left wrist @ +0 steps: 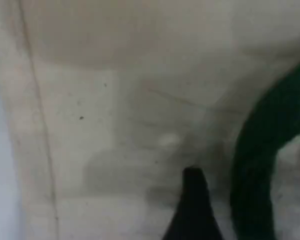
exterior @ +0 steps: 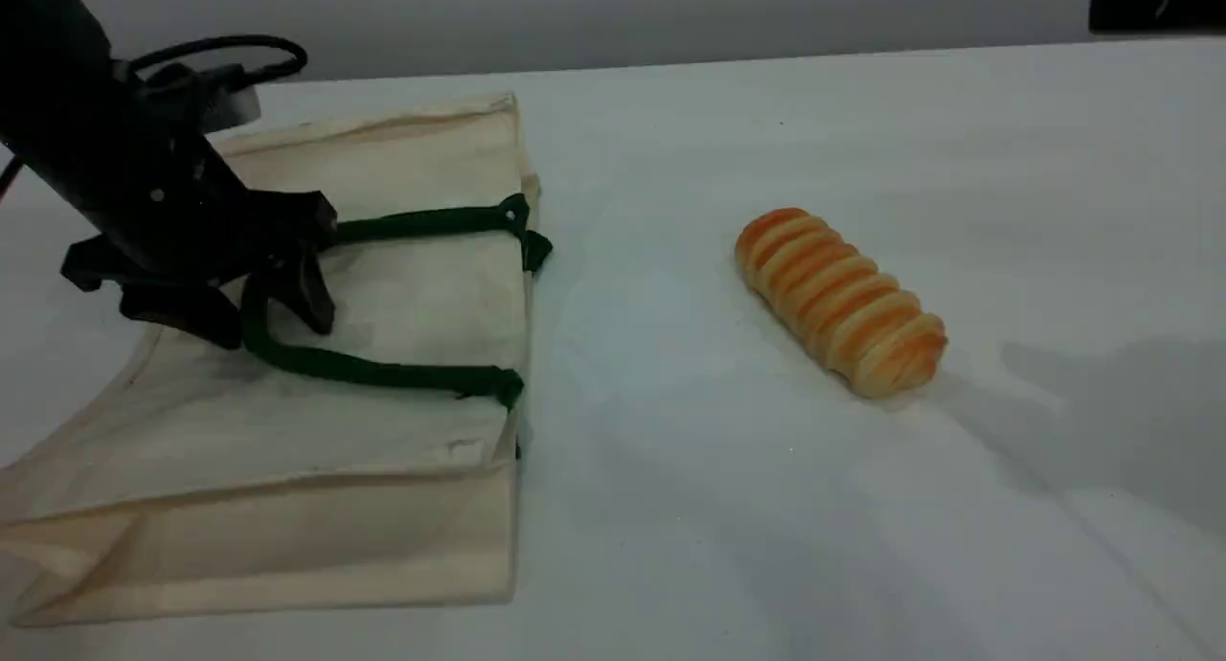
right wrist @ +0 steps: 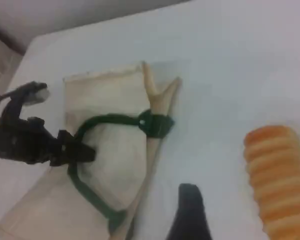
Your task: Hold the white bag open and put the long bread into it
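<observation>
I expect the white bag's opening (exterior: 526, 316) to open wide when I lift the dark green handle, because that handle is attached only to the white bag's upper rim (exterior: 509, 385).
The white bag (exterior: 383, 287) lies flat on the left of the table, its mouth facing right. Its dark green rope handle (exterior: 383, 372) loops across the upper face. My left gripper (exterior: 273, 330) is down on the bag, open, one finger on each side of the handle's bend. In the left wrist view, one fingertip (left wrist: 192, 200) rests on the canvas (left wrist: 140, 100) beside the rope handle (left wrist: 255, 175). The long bread (exterior: 843, 302) lies alone on the table to the right. In the right wrist view, my right fingertip (right wrist: 190, 205) hovers between bag (right wrist: 115, 155) and bread (right wrist: 277, 170), holding nothing.
White table surface (exterior: 670, 498) spreads between the bag and the bread. A dark part of the right arm (exterior: 1154, 0) shows at the top right corner. The left arm's cable (exterior: 230, 53) arcs above the bag's far edge.
</observation>
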